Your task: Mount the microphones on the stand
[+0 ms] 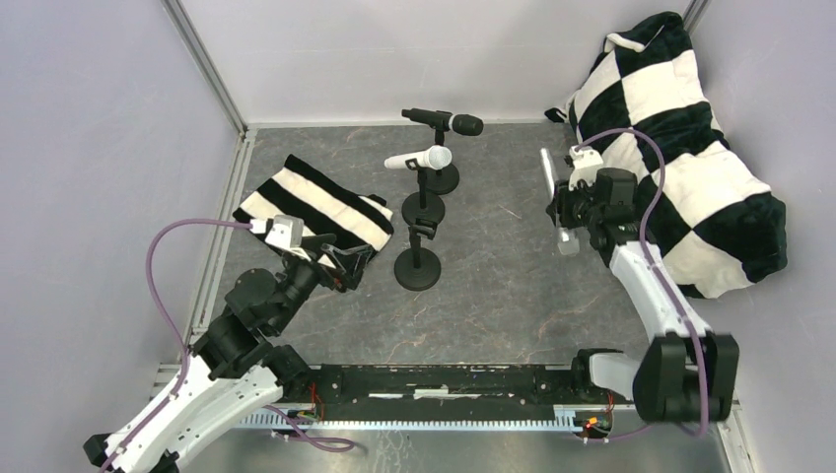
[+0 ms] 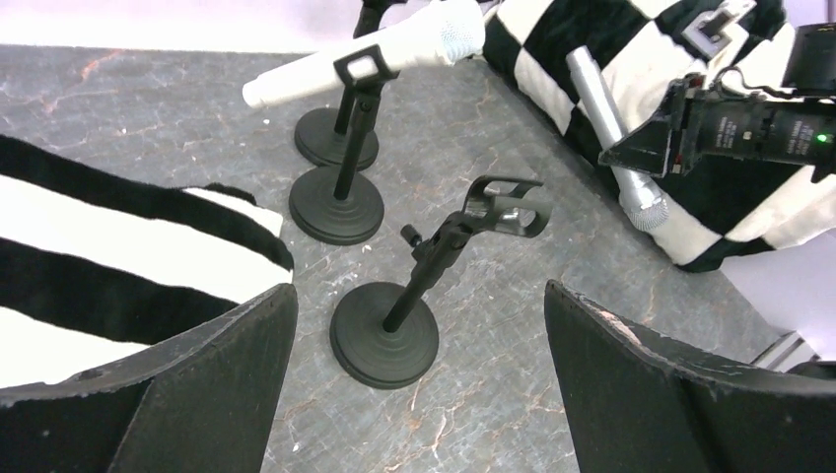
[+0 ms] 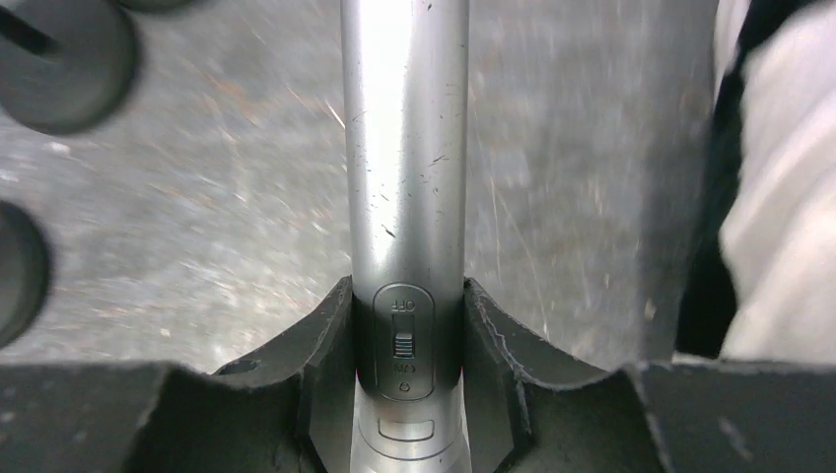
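Observation:
My right gripper is covering the silver-grey microphone's mid-barrel [image 3: 403, 335], where the clip has to go. So I should turn the microphone and hand its tail end [image 1: 546, 158] to my left gripper.
My right gripper [image 1: 566, 209] is shut on the silver-grey microphone [image 1: 554, 192], holding it in the air in front of the checkered blanket, head toward the near side. In the right wrist view the jaws [image 3: 406, 335] clamp its barrel [image 3: 404, 148] at the on/off switch. The black microphone [image 1: 446, 120] sits in the far stand's clip and the white microphone [image 1: 419, 158] in the middle stand's. The near stand [image 1: 418, 268] has an empty clip [image 2: 508, 205]. My left gripper [image 1: 340, 261] stands open over the striped cloth's edge, left of the near stand, with nothing between its fingers [image 2: 419, 288].
A black-and-white striped cloth [image 1: 315, 205] lies at the left. A large checkered blanket [image 1: 680, 148] fills the back right corner. The three round stand bases [image 1: 423, 209] stand in a row mid-table. Grey walls with metal rails close the left and back sides.

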`<state>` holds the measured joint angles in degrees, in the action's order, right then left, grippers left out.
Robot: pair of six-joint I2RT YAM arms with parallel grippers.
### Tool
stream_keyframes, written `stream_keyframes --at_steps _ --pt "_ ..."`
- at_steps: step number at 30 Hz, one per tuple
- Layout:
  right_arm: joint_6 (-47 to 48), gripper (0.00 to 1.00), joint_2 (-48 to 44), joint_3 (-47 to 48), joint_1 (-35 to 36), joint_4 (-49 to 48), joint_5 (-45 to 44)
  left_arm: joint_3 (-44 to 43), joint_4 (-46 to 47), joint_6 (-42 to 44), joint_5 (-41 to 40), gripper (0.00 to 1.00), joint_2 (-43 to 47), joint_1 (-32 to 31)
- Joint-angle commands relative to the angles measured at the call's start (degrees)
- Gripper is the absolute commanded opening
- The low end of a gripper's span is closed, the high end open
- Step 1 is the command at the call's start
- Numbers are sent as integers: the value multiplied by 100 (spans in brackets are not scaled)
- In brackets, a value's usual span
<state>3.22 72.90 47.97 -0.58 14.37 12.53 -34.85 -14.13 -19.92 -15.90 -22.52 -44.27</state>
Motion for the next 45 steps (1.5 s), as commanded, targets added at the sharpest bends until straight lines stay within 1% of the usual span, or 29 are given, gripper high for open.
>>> stream_keyframes --at_steps 1,4,7,10,14,18,20,22,25,26,28,33,36,39,41,45 --pt "378 0 -1027 98 541 -848 437 -702 -382 -116 239 100 -208 -17" --pt "602 0 -1627 95 1077 -1208 512 -1118 -501 -104 391 100 -403 -12" --pt "930 0 -2200 -3 1874 -1549 267 -1547 -569 -100 589 100 -606 -18" --pt "1393 0 -2470 32 2729 -1595 -27 -2007 -584 -100 890 100 -797 -12" --pt "2119 0 -2580 16 4055 -1768 -645 -2548 -639 -53 1325 100 -1090 -9" --pt "3109 0 -2407 90 5449 -1812 -1522 -2983 -770 -51 1454 100 -1290 -7" --pt "3614 0 -2196 213 5976 -1701 -1935 -3115 -817 -34 1471 100 -1307 -16" --pt "4050 0 -1999 369 6336 -1554 -2250 -3193 -881 -33 1452 100 -1307 -11" --pt "4729 0 -1680 623 6750 -1225 -2661 -3220 -927 -2 1526 100 -1309 -14" --pt "4931 2 -1583 708 6873 -1177 -2788 -3229 -961 30 1558 100 -1338 -12" --pt "5264 4 -1412 850 7100 -1171 -3005 -3283 -1067 117 1798 100 -1435 -12" --pt "6177 4 -1104 1122 7530 -1207 -3346 -3437 -1417 396 2332 100 -1823 -12" --pt "7014 3 -1156 897 7665 -1610 -3402 -3466 -1580 643 2521 100 -1998 -11" --pt "7801 1 -1350 493 7706 -2117 -3225 -3480 -1766 840 2624 100 -2113 -17" --pt "8074 0 -1452 352 7702 -2266 -3123 -3484 -1879 964 2728 100 -2180 -15" --pt "8369 0 -1519 303 7706 -2233 -3134 -3476 -2012 1120 3128 98 -2328 -11"
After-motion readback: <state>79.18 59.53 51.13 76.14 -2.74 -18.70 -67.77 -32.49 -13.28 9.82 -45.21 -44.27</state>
